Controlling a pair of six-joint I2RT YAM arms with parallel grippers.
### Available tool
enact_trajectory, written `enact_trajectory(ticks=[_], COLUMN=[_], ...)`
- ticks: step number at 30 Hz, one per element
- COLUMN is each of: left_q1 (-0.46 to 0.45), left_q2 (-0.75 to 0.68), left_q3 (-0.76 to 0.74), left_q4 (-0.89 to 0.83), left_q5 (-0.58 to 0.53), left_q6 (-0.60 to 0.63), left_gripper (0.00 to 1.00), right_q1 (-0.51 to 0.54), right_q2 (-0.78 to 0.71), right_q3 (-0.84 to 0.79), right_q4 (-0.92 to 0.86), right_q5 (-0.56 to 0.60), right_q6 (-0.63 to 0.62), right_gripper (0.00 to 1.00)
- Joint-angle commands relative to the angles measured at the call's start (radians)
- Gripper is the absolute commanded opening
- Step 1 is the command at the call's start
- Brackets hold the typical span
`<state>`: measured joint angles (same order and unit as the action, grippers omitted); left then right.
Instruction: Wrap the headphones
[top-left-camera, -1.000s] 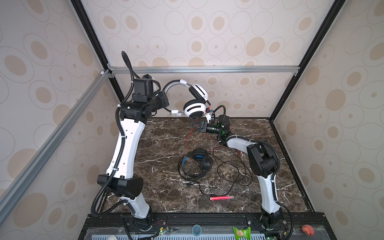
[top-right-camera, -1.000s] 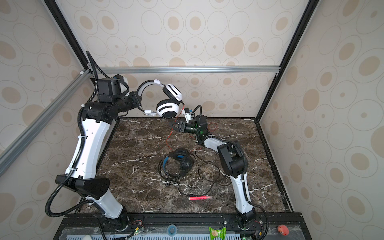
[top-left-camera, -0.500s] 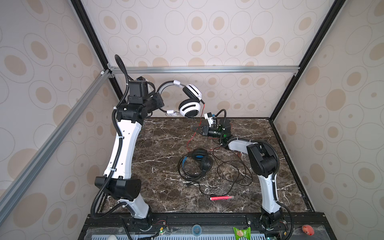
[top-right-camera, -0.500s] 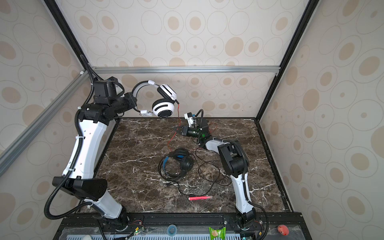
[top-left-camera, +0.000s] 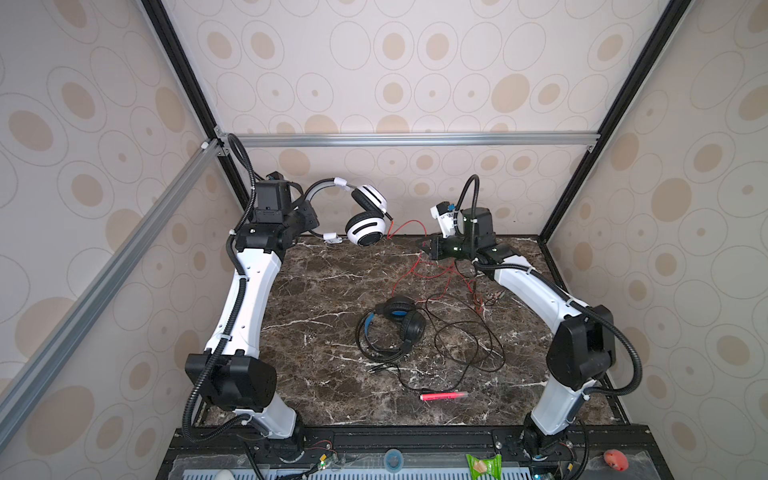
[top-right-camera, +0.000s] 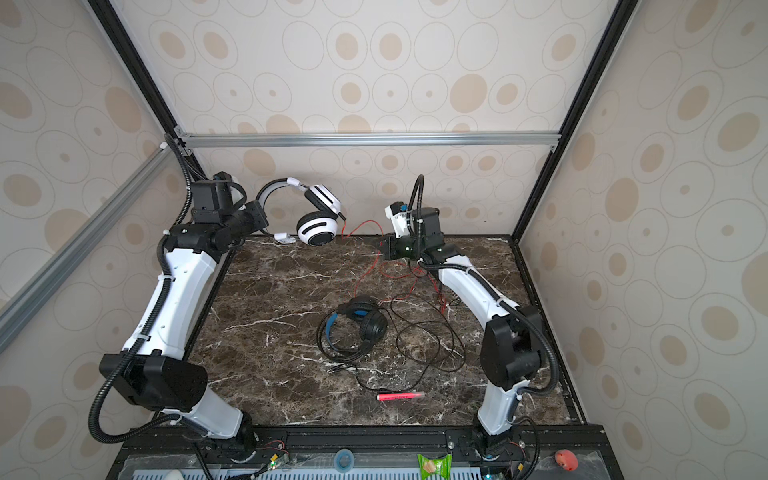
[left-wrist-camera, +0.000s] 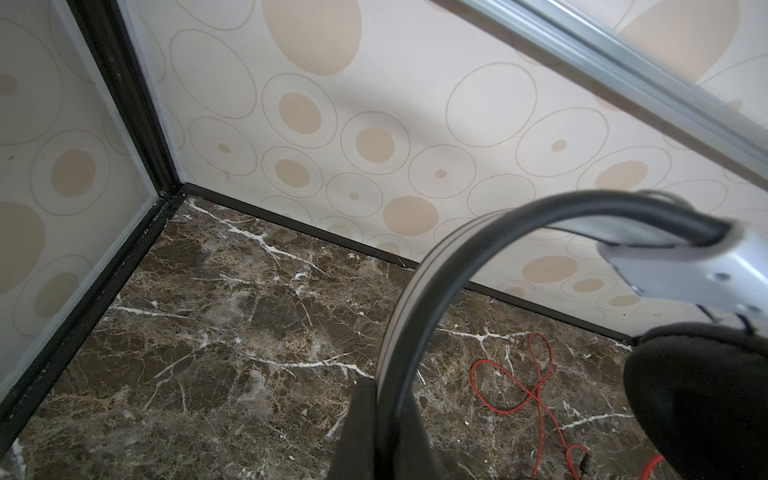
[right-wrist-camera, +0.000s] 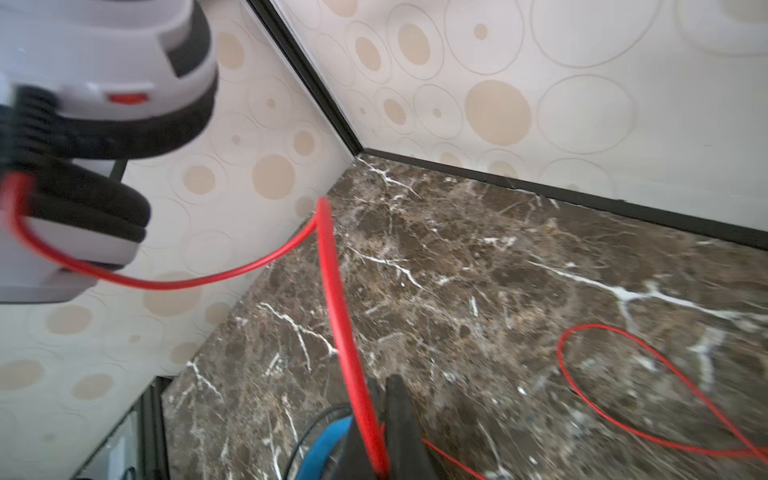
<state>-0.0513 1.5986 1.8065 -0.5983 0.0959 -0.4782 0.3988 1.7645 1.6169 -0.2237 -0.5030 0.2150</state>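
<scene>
Next, my right gripper swings back up and brings the red cord (top-left-camera: 409, 222) over the ear cups (top-left-camera: 369, 200), because the cord hangs in a loose arc next to the white headphones.
My left gripper (top-left-camera: 308, 215) (top-right-camera: 259, 217) is shut on the grey band (left-wrist-camera: 415, 299) of the white headphones (top-left-camera: 365, 232) (top-right-camera: 317, 230) and holds them in the air at the back left, near the wall. Their thin red cord (top-left-camera: 409, 226) (right-wrist-camera: 332, 270) runs from the ear cup to my right gripper (top-left-camera: 428, 249) (right-wrist-camera: 380, 388), which is shut on it high above the tabletop. The rest of the red cord lies in loose loops on the marble. The black headphones (top-left-camera: 399, 328) (top-right-camera: 361, 326) with the blue-lined band lie mid-table, their black cord (top-left-camera: 465, 345) spread to the right.
A pink-red pen (top-left-camera: 442, 396) (top-right-camera: 399, 395) lies near the front of the marble table (top-left-camera: 324, 291). Patterned walls close in the back and both sides, with an aluminium rail (top-left-camera: 415, 139) across the back. A green packet (top-left-camera: 484, 463) sits on the front ledge.
The right gripper's jaws have closed on the red cord and it has drawn back to the right. The left arm has carried the white headphones left and a little lower.
</scene>
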Motion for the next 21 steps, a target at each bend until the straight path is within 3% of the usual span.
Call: enact_trajectory(ticks=[1,6,11,21], left_q1=[0.004,0.004,0.003,-0.032], left_q2=[-0.052,-0.060,-0.045,-0.008], left_q3=[-0.032,-0.122,-0.168,-0.144], left_q4=[0.136,0.214,0.267,0.233], left_q5=[-0.014,-0.010,0.019,0.022], left_q6=[0.052,0.056,0.046,0.173], left_gripper=[0.00,0.00,0.00,0.00], right_q1=[0.047,0.138,0.223,0.310], right_q2=[-0.041,-0.017,-0.003,0.068], right_q3=[0.126,0.341,0.459,0.670], right_q4=[-0.329,-0.592,-0.706,-0.810], right_q5=[0.174,0.328,0.423,0.347], right_q6=[-0.248,-0.432,-0.533,-0.622], right_gripper=[0.00,0.00,0.00,0.00])
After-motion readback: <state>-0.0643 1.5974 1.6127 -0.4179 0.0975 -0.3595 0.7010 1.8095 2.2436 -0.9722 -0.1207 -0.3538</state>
